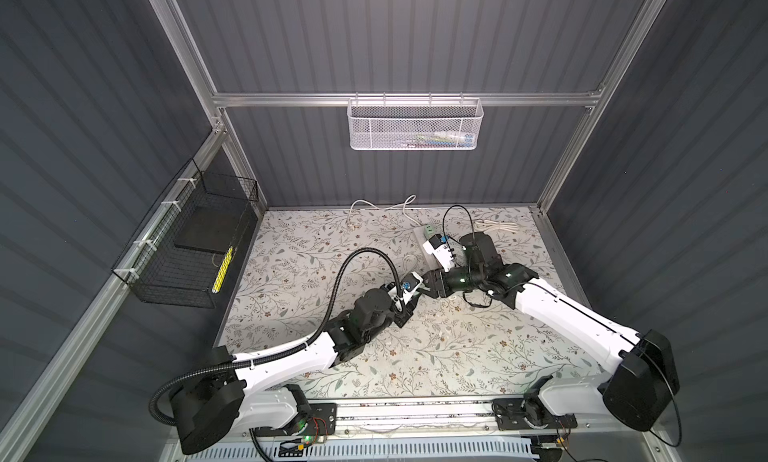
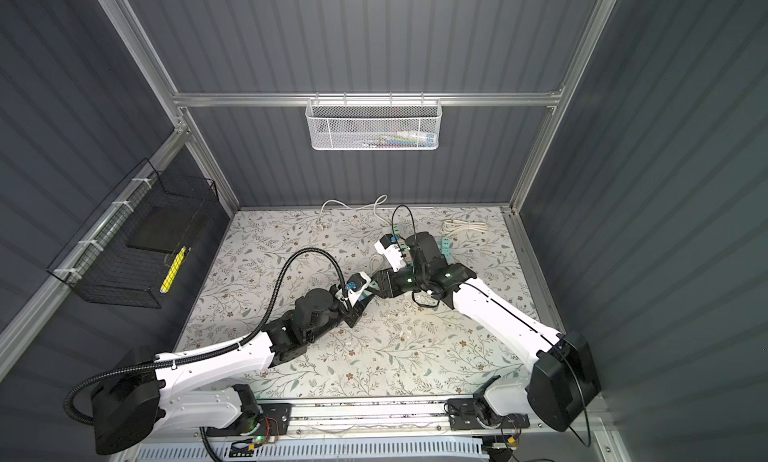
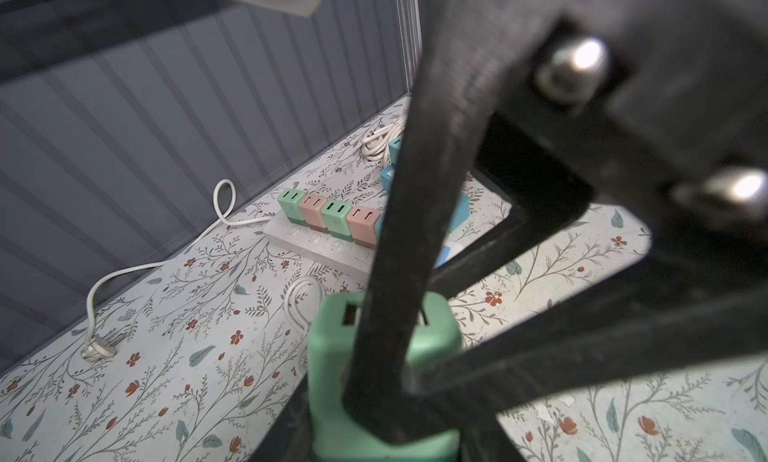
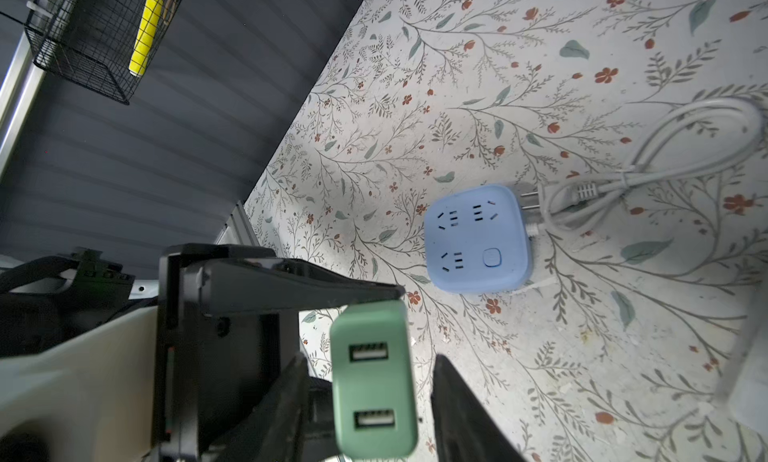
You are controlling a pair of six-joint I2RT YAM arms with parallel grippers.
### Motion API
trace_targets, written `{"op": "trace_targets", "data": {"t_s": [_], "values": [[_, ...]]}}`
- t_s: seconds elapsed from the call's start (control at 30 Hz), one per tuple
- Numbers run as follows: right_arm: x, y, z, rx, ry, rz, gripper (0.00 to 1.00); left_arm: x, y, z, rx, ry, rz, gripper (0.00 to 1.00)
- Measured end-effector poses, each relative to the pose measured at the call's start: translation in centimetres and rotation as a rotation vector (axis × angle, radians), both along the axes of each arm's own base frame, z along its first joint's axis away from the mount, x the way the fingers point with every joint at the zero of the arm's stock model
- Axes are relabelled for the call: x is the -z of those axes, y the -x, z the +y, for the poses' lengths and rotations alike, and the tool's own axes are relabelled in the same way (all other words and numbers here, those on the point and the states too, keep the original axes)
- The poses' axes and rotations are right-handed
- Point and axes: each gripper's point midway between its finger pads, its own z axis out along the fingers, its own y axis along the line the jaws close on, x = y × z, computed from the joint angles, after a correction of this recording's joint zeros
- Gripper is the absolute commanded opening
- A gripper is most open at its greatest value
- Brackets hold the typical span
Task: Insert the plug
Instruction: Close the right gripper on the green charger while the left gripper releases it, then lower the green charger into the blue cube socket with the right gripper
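The plug is clamped by my left gripper inside my right gripper's open fingers, so my right gripper should take the plug, then put it into the blue socket block (image 4: pixel 478 239).
The plug (image 4: pixel 374 377) is a green block with two USB ports, held off the table between both arms. My left gripper (image 3: pixel 382 431) is shut on the plug (image 3: pixel 328 356). My right gripper (image 4: pixel 370 358) is open, a finger (image 4: pixel 291 389) on each side of the plug with a gap showing on both. In both top views the grippers (image 1: pixel 419 290) (image 2: pixel 368 293) meet mid-table and hide most of the plug. A white power strip (image 3: pixel 316 241) carrying green and pink plugs lies beyond. A blue square socket block (image 4: pixel 478 239) lies flat on the table.
A coiled white cable (image 1: pixel 496 226) lies at the back right, and a loose white cord with its plug (image 1: pixel 353 223) at the back middle. A black wire basket (image 1: pixel 187 248) hangs on the left wall, a white mesh basket (image 1: pixel 413 125) on the back wall.
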Motion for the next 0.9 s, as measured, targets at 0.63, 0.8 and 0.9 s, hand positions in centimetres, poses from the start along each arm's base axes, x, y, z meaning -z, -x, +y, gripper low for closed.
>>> {"op": "trace_targets", "data": {"t_s": [0.63, 0.8, 0.9], "values": [[0.1, -1.0, 0.0, 0.022, 0.028, -0.064, 0.21, -4.1, -0.7, 3.9, -0.171, 0.077, -0.065, 0.99], [1.2, -0.9, 0.4, 0.02, 0.092, -0.125, 0.2, -4.7, -1.3, 10.8, -0.469, 0.215, -0.059, 1.0], [2.7, -0.8, 1.3, 0.001, 0.119, -0.14, 0.2, -2.7, -1.3, 14.7, -0.625, 0.237, 0.01, 0.99]]}}
